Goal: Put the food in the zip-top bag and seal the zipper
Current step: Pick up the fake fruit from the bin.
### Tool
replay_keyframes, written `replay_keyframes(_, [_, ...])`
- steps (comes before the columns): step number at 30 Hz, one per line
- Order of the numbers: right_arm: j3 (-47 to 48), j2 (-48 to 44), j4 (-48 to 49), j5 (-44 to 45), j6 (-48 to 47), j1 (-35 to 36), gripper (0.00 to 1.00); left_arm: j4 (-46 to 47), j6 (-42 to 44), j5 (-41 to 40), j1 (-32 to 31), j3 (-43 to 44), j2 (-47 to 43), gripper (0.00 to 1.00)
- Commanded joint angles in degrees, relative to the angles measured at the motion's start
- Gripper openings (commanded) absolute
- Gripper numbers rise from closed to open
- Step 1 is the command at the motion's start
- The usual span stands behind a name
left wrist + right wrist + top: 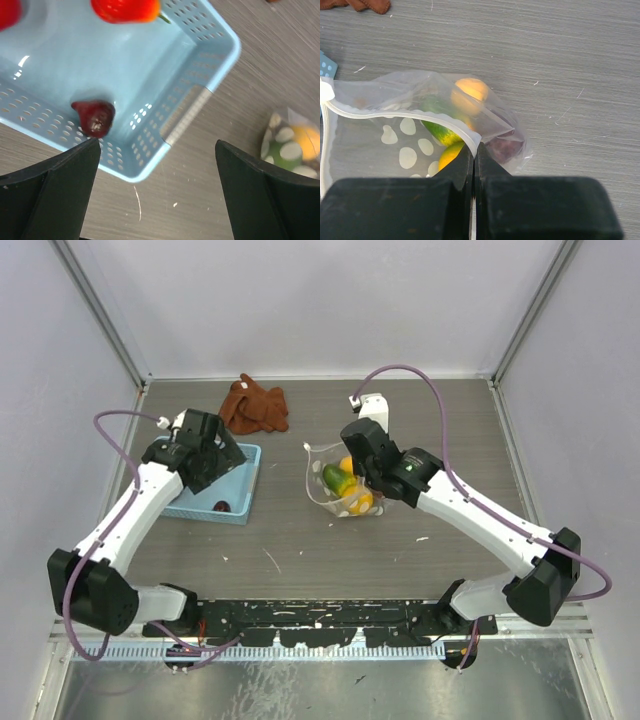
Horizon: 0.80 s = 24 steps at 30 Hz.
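Observation:
Open basket's bottom (131, 45) lies beside the green-stemmed red food (127, 10), so I should go on lowering my left gripper's open fingers until they straddle that food, then close them.
The clear zip-top bag (320, 492) lies mid-table and also shows in the right wrist view (380, 145). Its mouth is open. Inside it are green-orange food (437, 131), orange food (470, 92), yellow food (449, 156) and dark purple food (505, 147). My right gripper (475, 146) is shut on the pale zipper (395, 114) at its right end; it also shows in the top view (370, 483). My left gripper (157, 200) is open and empty, hovering over the near right corner of the basket; it also shows in the top view (212, 465). A dark purple food (94, 117) and red food (125, 9) lie in the basket.
The light-blue basket (243, 490) stands at the left, its corner in the left wrist view (150, 165). A brown cloth (255, 405) lies at the back centre. Grey walls and metal posts enclose the table on three sides.

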Motion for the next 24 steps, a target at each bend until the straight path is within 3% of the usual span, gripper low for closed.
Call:
replay_keyframes(1, [0.50, -2.28, 3.94, 1.72, 0.55, -0.28, 0.00, 5.21, -5.81, -2.43, 3.76, -2.75, 2.63, 0.98])
replay_keyframes(13, [-1.71, -4.12, 6.03, 1.56, -0.46, -0.28, 0.00, 16.50, -16.43, -9.87, 8.91, -6.66, 12.48, 0.98])
replay_keyframes(24, [-2.11, -2.86, 7.08, 0.79, -1.22, -0.31, 0.00, 23.88, -16.50, -10.06, 12.27, -3.07, 23.47, 0.98])
